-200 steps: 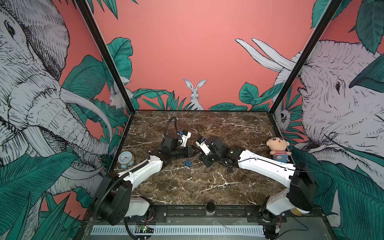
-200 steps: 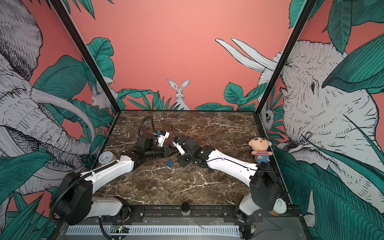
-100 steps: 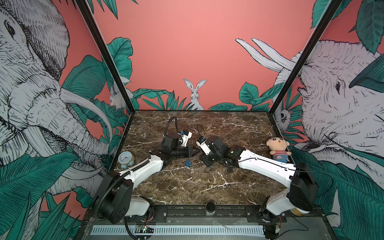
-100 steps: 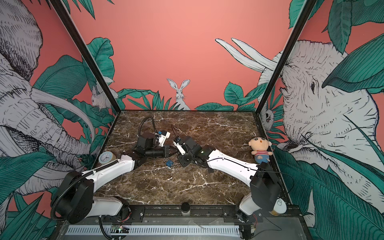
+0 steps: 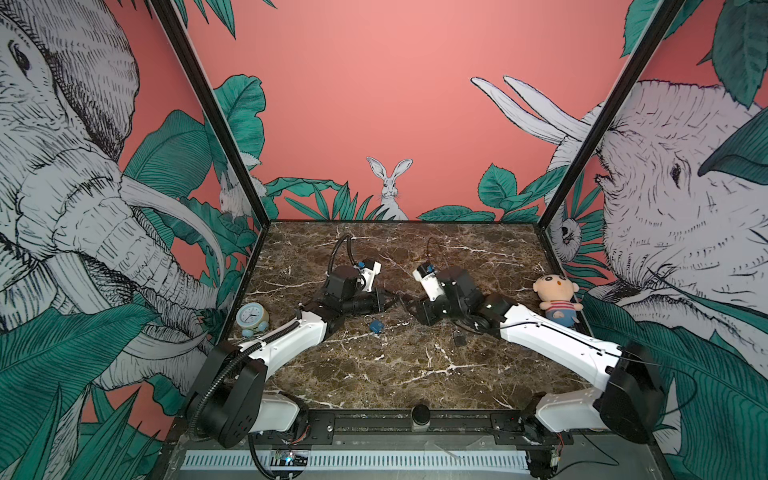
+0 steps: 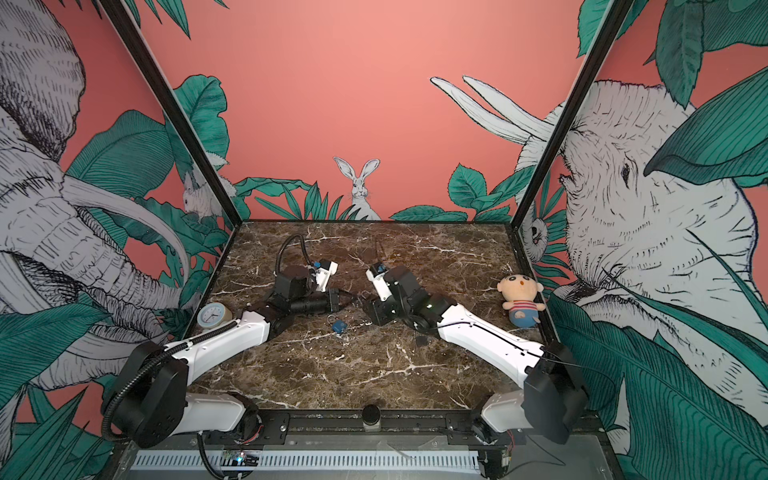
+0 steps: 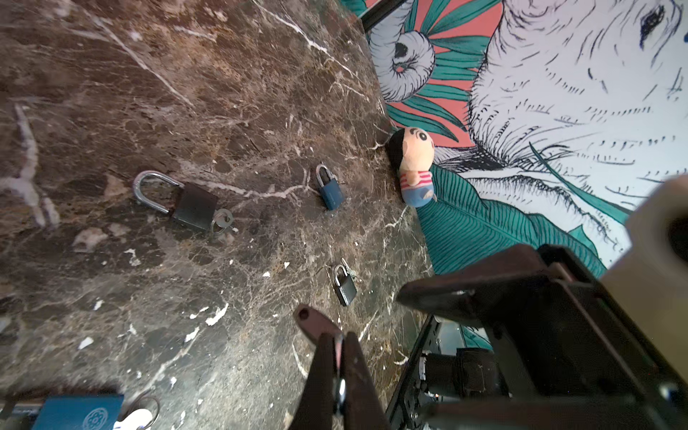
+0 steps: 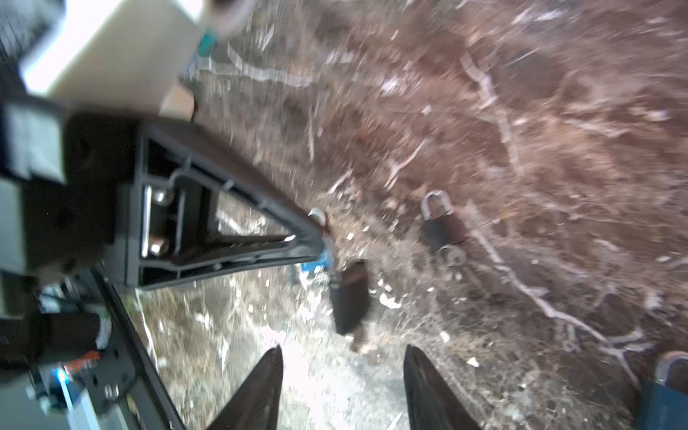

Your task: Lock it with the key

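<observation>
The robot's left gripper is closed on the dark padlock's silver shackle, so its right gripper should take the body, leaving the left gripper free to move the shackle.
My left gripper is shut on the silver shackle of a dark padlock. The padlock's body sticks out past the fingertips, above the marble table. My right gripper faces this padlock from close by, open and holding nothing. In both top views the two grippers meet tip to tip at mid-table. A blurred pale stub shows under the held padlock; I cannot tell whether it is a key. A silver key sits in the base of a black padlock lying flat on the table.
A blue padlock lies just in front of the left gripper, and a small dark one lies by the right forearm. Another blue padlock lies under the right arm, well short of the doll at the right wall. A small clock stands at the left edge.
The left gripper has shut on the padlock's shackle. The right gripper's jaws have spread apart and the right gripper has drawn back a little to the right.
</observation>
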You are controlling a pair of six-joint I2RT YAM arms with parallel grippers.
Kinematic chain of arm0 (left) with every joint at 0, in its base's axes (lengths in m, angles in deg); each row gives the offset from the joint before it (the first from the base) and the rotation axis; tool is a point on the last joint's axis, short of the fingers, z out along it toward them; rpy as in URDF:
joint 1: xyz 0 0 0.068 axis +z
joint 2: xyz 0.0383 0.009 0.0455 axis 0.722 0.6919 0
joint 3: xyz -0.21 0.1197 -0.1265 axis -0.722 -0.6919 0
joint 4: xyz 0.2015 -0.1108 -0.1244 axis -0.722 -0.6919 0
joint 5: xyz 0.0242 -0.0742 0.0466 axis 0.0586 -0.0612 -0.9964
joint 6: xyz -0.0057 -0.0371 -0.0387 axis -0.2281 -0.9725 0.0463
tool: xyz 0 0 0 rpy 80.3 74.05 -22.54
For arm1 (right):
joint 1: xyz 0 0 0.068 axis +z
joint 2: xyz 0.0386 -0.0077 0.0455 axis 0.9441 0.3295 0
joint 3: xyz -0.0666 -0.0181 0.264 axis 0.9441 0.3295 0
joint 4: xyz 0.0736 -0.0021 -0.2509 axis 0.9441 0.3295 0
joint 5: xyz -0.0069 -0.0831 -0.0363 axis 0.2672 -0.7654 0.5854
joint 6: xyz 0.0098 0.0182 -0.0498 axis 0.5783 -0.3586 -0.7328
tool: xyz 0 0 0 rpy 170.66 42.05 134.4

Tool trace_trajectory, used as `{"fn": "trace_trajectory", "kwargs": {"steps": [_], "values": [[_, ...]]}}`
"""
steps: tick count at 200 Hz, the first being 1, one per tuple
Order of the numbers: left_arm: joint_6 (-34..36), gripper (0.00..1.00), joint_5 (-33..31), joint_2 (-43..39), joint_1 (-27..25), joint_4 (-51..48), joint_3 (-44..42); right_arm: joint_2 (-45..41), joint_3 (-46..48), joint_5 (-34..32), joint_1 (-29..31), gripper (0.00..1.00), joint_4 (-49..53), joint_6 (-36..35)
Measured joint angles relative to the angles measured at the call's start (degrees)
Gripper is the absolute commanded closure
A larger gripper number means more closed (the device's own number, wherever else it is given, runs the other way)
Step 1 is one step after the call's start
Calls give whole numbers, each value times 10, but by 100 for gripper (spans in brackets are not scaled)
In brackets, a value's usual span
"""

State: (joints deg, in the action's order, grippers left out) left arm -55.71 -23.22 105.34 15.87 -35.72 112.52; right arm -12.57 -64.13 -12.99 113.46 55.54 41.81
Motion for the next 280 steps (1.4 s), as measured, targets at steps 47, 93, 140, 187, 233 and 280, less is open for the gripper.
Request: {"fn": "trace_trajectory", "kwargs": {"steps": [47, 93, 140, 187, 233, 280], "values": [[-48, 100, -50, -32, -4, 16, -17, -39, 65, 22, -55, 47, -66, 61], [-81, 100, -91, -68, -8, 16, -17, -41, 116, 30, -55, 55, -143, 100], [-111, 100, -114, -71, -18, 4, -14, -41, 139, 3, -14, 56, -173, 86], [-126, 100, -124, -70, -31, -3, -2, -19, 89, -13, 19, 55, -173, 36], [-134, 100, -125, -70, -34, -5, 2, 23, 59, -20, 28, 57, -172, 3], [-136, 100, -123, -70, -37, -5, 10, 42, 47, -24, 34, 62, -169, -15]]}}
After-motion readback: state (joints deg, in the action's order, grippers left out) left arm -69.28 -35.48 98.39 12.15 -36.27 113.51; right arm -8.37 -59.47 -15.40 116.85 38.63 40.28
